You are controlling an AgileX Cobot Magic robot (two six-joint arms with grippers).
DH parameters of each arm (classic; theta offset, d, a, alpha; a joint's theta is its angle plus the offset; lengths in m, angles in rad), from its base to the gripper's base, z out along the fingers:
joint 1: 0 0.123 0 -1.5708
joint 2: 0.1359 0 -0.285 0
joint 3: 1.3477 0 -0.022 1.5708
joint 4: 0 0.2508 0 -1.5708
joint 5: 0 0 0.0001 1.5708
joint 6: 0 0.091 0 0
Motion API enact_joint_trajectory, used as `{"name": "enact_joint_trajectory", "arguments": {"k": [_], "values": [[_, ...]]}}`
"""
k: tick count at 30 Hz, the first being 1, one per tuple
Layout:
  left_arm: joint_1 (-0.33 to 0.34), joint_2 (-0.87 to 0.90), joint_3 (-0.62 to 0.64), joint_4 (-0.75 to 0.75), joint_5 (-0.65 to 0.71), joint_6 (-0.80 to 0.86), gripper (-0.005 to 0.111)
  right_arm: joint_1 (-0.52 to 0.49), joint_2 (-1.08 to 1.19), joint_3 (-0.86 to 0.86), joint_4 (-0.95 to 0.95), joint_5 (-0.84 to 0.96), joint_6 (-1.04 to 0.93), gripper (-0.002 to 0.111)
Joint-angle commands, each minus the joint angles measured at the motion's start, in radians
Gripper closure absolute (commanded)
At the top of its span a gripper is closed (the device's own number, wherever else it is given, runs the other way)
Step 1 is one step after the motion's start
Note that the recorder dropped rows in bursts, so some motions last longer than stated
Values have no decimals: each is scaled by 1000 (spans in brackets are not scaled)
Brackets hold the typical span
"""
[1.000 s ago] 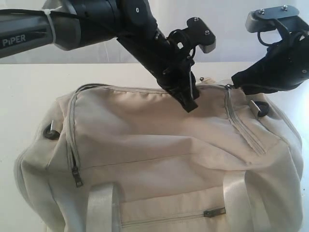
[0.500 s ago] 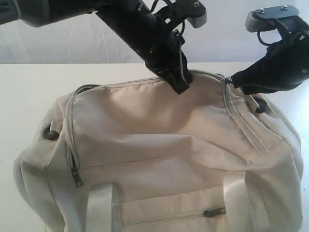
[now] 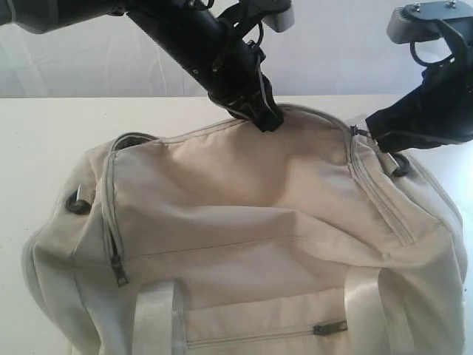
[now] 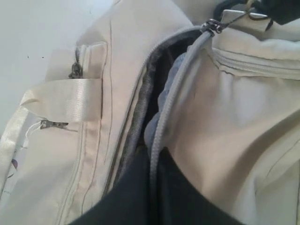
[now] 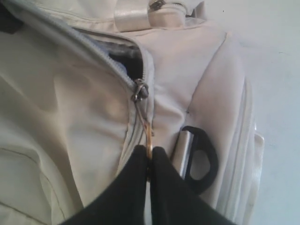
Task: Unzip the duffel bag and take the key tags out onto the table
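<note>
Next, my right gripper pulls the slider toward the zipper's lower end, because the slider sits at the bend where the zipper turns down the bag's side.
The cream duffel bag lies on the white table and fills the front of the exterior view. My left gripper is shut on the grey zipper edge at the bag's top and holds it raised. My right gripper is shut on the zipper pull at the right end, just behind the slider. The zipper stands partly open, with dark lining showing in the gap. The key tags are hidden.
A black D-ring sits right beside my right fingers; another D-ring is at the bag's left end. A side zipper, a front pocket zipper and white webbing handles face the camera.
My left gripper has risen and shifted left, lifting the bag's top edge with it. My right gripper has edged slightly right, still on the pull.
</note>
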Motion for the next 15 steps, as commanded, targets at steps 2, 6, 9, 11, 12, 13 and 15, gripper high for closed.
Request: {"name": "enact_joint_trajectory", "arguments": {"k": [2,6,9,11,12,13,15], "values": [[9,-15,-3,5,6,-10,107,-10,-59,68,-30,59,-9,108],[9,-15,-3,5,3,-10,107,-10,-115,115,-30,73,-7,108],[9,-15,-3,5,0,-12,107,-10,-165,141,-31,75,-7,108],[9,-15,-3,5,0,-12,107,-10,-194,151,-33,75,-4,108],[9,-15,-3,5,0,-12,107,-10,-209,154,-33,75,-3,108],[9,-15,-3,5,0,-12,107,-10,-220,155,-33,73,-1,108],[9,-15,-3,0,14,-12,107,-10,-243,156,-33,32,2,108]]}}
